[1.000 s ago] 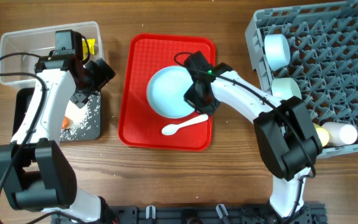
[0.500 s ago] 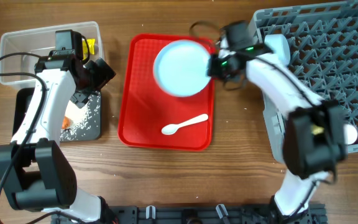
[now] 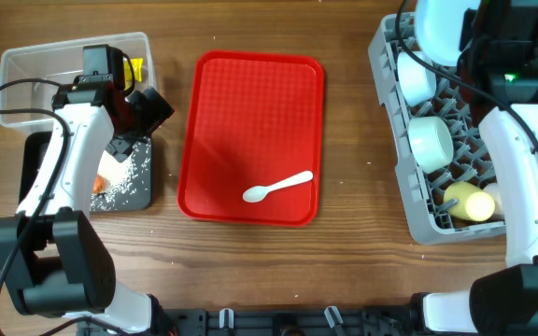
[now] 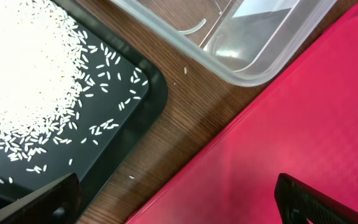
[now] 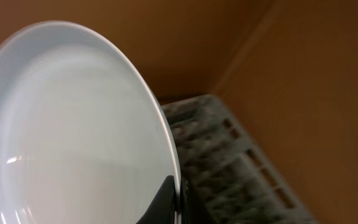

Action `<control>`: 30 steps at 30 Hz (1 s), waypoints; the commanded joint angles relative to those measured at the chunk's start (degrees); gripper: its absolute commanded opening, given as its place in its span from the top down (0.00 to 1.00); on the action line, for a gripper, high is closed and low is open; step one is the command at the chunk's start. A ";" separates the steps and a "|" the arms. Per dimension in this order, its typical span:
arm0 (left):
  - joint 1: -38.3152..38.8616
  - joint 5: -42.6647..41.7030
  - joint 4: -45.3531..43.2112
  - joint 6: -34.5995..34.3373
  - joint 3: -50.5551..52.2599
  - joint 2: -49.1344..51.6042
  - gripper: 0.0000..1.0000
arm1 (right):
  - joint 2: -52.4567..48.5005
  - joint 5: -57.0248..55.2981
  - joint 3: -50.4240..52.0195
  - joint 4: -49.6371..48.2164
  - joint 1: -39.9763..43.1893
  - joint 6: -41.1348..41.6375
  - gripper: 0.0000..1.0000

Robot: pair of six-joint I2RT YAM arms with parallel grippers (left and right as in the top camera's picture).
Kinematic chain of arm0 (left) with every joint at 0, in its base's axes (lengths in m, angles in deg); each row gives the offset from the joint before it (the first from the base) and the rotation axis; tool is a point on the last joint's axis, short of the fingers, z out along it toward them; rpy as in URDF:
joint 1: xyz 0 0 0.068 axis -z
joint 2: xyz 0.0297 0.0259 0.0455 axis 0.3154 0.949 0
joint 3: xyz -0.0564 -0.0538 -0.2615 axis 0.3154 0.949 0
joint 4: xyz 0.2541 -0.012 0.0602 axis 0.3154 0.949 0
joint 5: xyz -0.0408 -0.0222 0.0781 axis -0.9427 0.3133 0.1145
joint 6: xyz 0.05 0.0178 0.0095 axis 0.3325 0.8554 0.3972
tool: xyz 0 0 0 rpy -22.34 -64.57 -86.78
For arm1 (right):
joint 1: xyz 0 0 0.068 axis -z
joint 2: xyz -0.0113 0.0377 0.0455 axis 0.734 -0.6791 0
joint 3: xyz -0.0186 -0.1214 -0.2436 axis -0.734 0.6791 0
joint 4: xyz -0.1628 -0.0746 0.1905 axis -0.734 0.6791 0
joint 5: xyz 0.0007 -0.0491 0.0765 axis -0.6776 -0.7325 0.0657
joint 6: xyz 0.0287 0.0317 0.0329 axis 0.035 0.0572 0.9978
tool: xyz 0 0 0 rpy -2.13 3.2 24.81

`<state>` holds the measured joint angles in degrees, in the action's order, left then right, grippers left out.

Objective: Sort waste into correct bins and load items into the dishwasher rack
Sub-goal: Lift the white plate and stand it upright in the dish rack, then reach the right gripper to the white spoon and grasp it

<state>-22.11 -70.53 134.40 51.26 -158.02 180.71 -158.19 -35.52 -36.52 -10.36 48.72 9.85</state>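
I keep moving the pale blue plate [image 3: 443, 30] to the rack with my right gripper and let it go there, as the plate is on edge and the rack is free beside the bowls [image 3: 457, 102].
My right gripper [image 3: 474, 42] is shut on the rim of the pale blue plate [image 3: 440, 26] and holds it on edge above the far left corner of the grey dishwasher rack [image 3: 392, 140]. In the right wrist view the plate [image 5: 73, 124] fills the left side, pinched at its edge by my fingers [image 5: 174, 199], with the rack [image 5: 229, 155] blurred behind. Two pale blue bowls [image 3: 417, 77] [image 3: 430, 140] and a yellow cup [image 3: 470, 203] sit in the rack. The white spoon [image 3: 276, 188] lies on the red tray [image 3: 250, 103]. My left gripper [image 3: 152, 107] is open and empty.
The clear tub [image 3: 35, 70] holds a yellow wrapper [image 3: 136, 68]. The black tray [image 3: 143, 191] in front of it holds rice [image 3: 124, 168] and a carrot piece [image 3: 96, 185]. The left wrist view shows the rice [image 4: 30, 74], tub corner [image 4: 260, 37] and red tray [image 4: 291, 112].
My right gripper lifted the plate off the red tray and carried it right and away, over the rack's far left corner. The left arm has not moved.
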 commanded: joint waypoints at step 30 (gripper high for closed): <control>-0.31 1.18 0.09 0.87 0.07 -0.42 0.00 | 1.29 25.83 -0.28 3.43 -9.92 12.79 0.00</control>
<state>-22.11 -70.53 134.57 51.26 -158.02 180.71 -162.11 -33.59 -36.54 -8.85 43.87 13.50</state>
